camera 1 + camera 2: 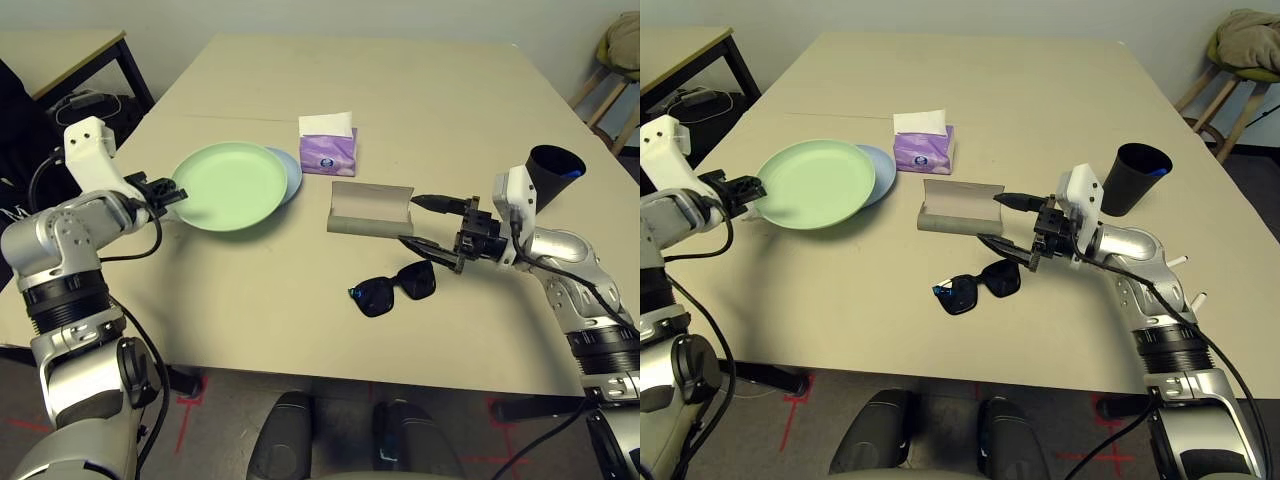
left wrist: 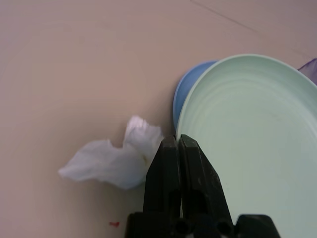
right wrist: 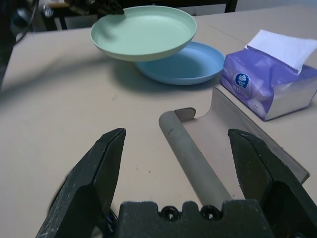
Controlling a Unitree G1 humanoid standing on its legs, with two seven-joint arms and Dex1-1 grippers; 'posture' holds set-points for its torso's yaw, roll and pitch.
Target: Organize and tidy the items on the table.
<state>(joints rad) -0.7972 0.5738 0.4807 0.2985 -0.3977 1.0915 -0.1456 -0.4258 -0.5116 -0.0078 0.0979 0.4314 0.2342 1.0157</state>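
The mint green plate [image 1: 816, 183] is hanging open side up, partly over the pale blue plate [image 1: 882, 173]. My left gripper keeps bringing it down and across until their rims line up.
My left gripper [image 1: 178, 196] is shut on the near-left rim of the mint green plate [image 1: 232, 185], holding it tilted just above the pale blue plate [image 1: 292, 170]. A crumpled white tissue [image 2: 111, 161] lies on the table [image 1: 250, 320] beside that rim. My right gripper [image 1: 410, 220] stands open at the right end of the grey glasses case [image 1: 370, 210], whose lid is raised, with nothing between its fingers. Black sunglasses [image 1: 393, 288] lie just in front of the case. The purple tissue box [image 1: 328, 150] sits behind the case. The black cup [image 1: 553, 175] stands at the far right.
A smaller tan table with black legs [image 1: 60, 55] stands off the far left corner, with cables on the floor beside it. A wooden stool [image 1: 610, 90] is at the back right. The table's far half is bare beige.
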